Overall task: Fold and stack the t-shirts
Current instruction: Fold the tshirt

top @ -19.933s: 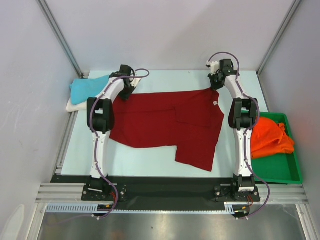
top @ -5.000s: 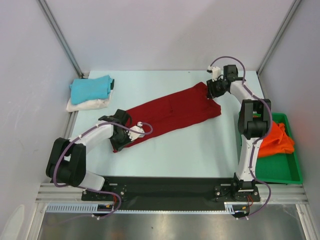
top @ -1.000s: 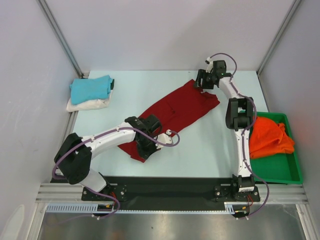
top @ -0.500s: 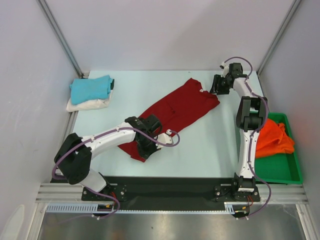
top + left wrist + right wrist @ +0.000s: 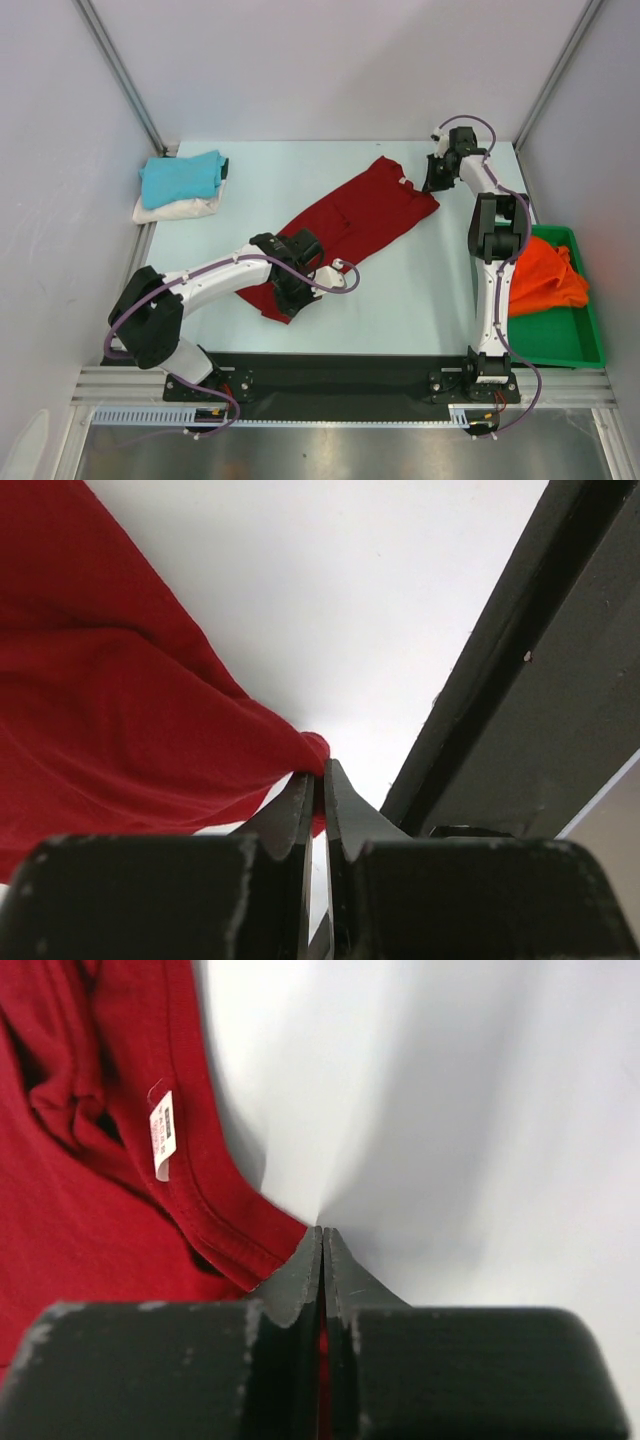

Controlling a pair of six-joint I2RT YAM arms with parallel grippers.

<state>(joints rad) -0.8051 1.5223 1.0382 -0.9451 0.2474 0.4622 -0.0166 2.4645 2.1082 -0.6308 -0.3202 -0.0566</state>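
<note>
I can see that the dark red t-shirt (image 5: pixel 362 213) lies at a slant across the table. My left gripper should swing its near end (image 5: pixel 262 300) into line with the t-shirt's collar before my right gripper goes there.
The dark red t-shirt (image 5: pixel 350 222) lies folded into a long strip, running diagonally across the table. My left gripper (image 5: pixel 283 298) is shut on its near end, close to the table's front edge; the left wrist view shows red cloth (image 5: pixel 120 740) pinched between the jaws of the left gripper (image 5: pixel 321 772). My right gripper (image 5: pixel 430 185) is shut on the far right corner by the collar. The right wrist view shows the right gripper (image 5: pixel 322 1235) with red between its jaws and the collar tag (image 5: pixel 163 1135). The turquoise t-shirt (image 5: pixel 181 177) lies folded on the cream t-shirt (image 5: pixel 172 210) at the far left. The orange t-shirt (image 5: pixel 545 278) lies crumpled in the tray.
A green plastic tray (image 5: pixel 562 350) sits at the right edge of the table. The table's black front edge (image 5: pixel 520 710) runs close to the left gripper. Metal frame posts and grey walls close in the back and both sides.
My right gripper has swung right from the collar area to the shirt's far right corner, taking a new grip there. The left arm has moved from the far left of the table to near the front edge.
</note>
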